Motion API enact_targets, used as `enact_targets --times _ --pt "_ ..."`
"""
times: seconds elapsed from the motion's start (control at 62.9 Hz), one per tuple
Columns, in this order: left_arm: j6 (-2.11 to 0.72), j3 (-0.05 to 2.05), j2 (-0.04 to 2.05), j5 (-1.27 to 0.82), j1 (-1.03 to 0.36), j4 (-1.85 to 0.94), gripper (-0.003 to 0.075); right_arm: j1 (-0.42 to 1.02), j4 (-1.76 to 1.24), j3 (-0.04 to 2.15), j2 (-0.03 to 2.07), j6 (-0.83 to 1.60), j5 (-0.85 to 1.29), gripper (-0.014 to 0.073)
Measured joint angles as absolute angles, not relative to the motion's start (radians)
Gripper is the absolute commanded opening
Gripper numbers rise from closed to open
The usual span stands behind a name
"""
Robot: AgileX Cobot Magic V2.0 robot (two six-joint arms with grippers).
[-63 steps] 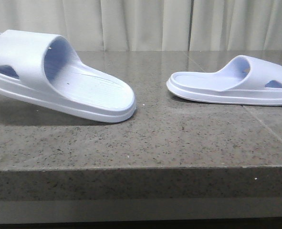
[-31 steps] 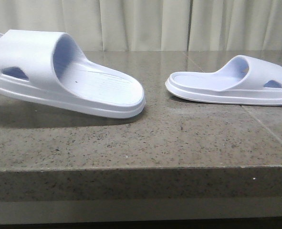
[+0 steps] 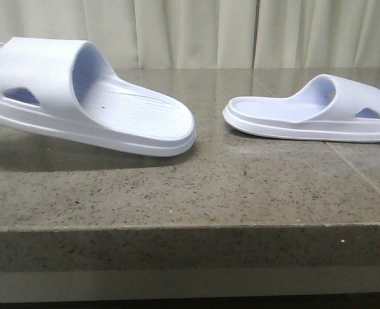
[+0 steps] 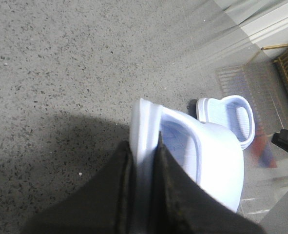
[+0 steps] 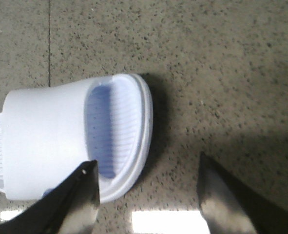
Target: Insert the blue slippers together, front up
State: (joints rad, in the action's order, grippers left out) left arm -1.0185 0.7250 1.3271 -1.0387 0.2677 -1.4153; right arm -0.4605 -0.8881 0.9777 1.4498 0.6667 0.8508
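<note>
Next, my right gripper lifts the other slipper by the toe before putting it in, because that slipper lies flat with its open end (image 3: pixel 239 116) facing the open end of the held slipper.
Two pale blue slippers are on a stone table. The left slipper (image 3: pixel 80 103) is tilted, its strap end raised at the far left and its open end low near the table's middle, with a shadow under it. My left gripper (image 4: pixel 144 146) is shut on this slipper (image 4: pixel 217 161), its fingers clamped on the sole's edge; the gripper is mostly out of the front view. The right slipper (image 3: pixel 312 112) lies flat, open end pointing left. My right gripper (image 5: pixel 146 180) is open and empty above the table, beside this slipper (image 5: pixel 61 131), one finger over its rim.
The grey speckled stone table (image 3: pixel 241 187) has its front edge close to the camera. Pale curtains (image 3: pixel 196 32) hang behind it. In the left wrist view the other slipper (image 4: pixel 229 114) lies beyond the held one, and wooden slats (image 4: pixel 287 63) stand past the table.
The left slipper has moved to the right, toward the right slipper, and turned slightly, mostly in the first half second. The right slipper has hardly moved.
</note>
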Motion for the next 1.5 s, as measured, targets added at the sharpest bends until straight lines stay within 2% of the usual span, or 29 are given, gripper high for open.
enact_targets --times 0.08,0.286,0.509,0.589,0.764,0.891,1.05,1.193,1.496 --pt "-1.018 0.725 1.327 -1.039 0.268 -1.412 -0.002 -0.46 -0.949 0.994 1.516 0.718 0.857 0.0389" --pt "-1.018 0.724 1.327 -1.039 0.268 -1.407 -0.002 -0.46 -1.043 1.051 1.672 0.812 0.915 0.0382" --pt "-1.018 0.724 1.327 -1.039 0.268 -1.402 -0.002 -0.441 -1.103 1.075 1.747 0.86 0.972 0.0362" --pt "-1.018 0.724 1.327 -1.039 0.268 -1.402 -0.002 -0.417 -1.116 1.075 1.76 0.871 0.985 0.0278" --pt "-1.018 0.724 1.327 -1.039 0.268 -1.402 -0.002 -0.392 -1.115 1.077 1.77 0.878 0.99 0.0028" --pt "-1.018 0.724 1.327 -1.038 0.267 -1.402 -0.002 -0.392 -1.117 1.077 1.77 0.882 0.994 -0.0071" --pt "-1.018 0.724 1.327 -1.008 0.237 -1.404 -0.002 -0.392 -1.141 1.074 1.731 0.903 1.001 -0.0066" --pt "-1.018 0.724 1.327 -0.948 0.156 -1.42 -0.002 -0.424 -1.162 1.074 1.639 0.913 1.036 -0.0066" --pt "-1.019 0.724 1.327 -0.706 -0.043 -1.543 -0.002 -0.602 -1.3 1.033 1.452 0.92 1.179 -0.0066"
